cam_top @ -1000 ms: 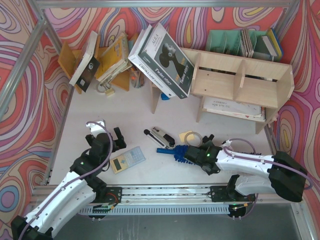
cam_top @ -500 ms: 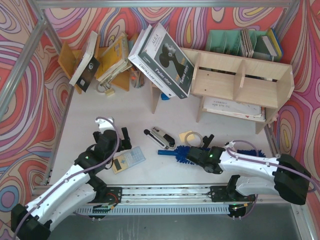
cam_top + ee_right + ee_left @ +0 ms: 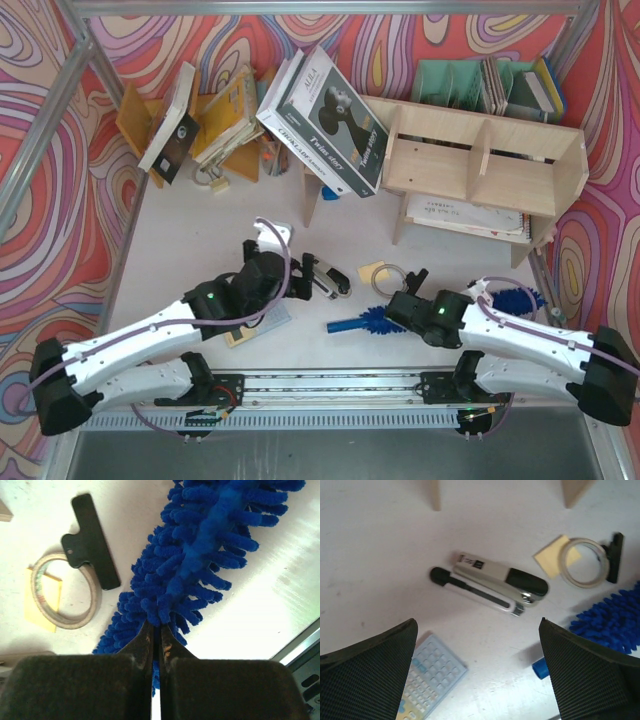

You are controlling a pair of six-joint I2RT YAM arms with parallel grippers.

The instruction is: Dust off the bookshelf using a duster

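Observation:
My gripper will raise the duster by its handle, and the duster will stay almost straight, because the duster's handle (image 3: 380, 320) and far end (image 3: 516, 300) are in a straight line.
The blue fluffy duster (image 3: 368, 320) lies on the table in front of the arms, its dark blue handle (image 3: 343, 326) pointing left and its far end (image 3: 515, 298) showing beyond the right arm. My right gripper (image 3: 395, 308) is shut on the duster (image 3: 215, 535), its fingertips (image 3: 148, 630) pinching the chenille mid-length. The pale plywood bookshelf (image 3: 480, 165) stands at the back right. My left gripper (image 3: 303, 278) hangs open above the stapler (image 3: 495, 582), nothing between its fingers; the duster's (image 3: 615, 620) handle end lies by its right finger.
A large dark book (image 3: 325, 110) leans on the bookshelf's left end. An orange-brown rack (image 3: 215, 120) with books stands back left, a green file holder (image 3: 470, 85) back right. A calculator (image 3: 432, 672), tape ring (image 3: 582, 562), yellow note (image 3: 547, 557) and black clip (image 3: 615, 555) lie near the duster.
My right gripper has closed on the duster and drawn it to the right and nearer. My left arm has swung right, from over the calculator to over the stapler.

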